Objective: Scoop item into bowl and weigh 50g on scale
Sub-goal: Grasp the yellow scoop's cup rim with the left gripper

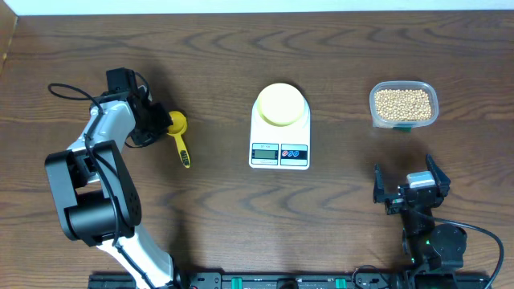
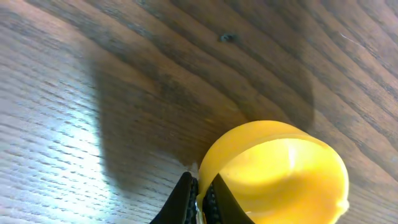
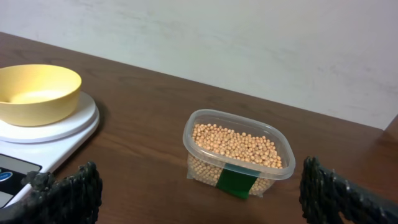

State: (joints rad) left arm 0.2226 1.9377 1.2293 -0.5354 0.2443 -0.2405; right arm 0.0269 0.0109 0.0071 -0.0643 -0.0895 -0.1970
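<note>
The scoop's handle points back toward my base, so my left gripper should open, grip the cup's rim again and turn that handle toward the scale before it lifts.
The pale yellow bowl stands empty on the white scale at mid-table. The tan beans fill a clear plastic tub at the right. A yellow measuring scoop lies on the wood at the left, its handle pointing toward the front. My left gripper is shut on the rim of the scoop's cup, one finger inside and one outside. My right gripper stands open near the front right, facing the tub, with nothing between its fingers.
The clear tub carries a green label on its near side. A pale wall rises behind the table's far edge in the right wrist view. Bare wood lies between the scoop, the scale and the tub.
</note>
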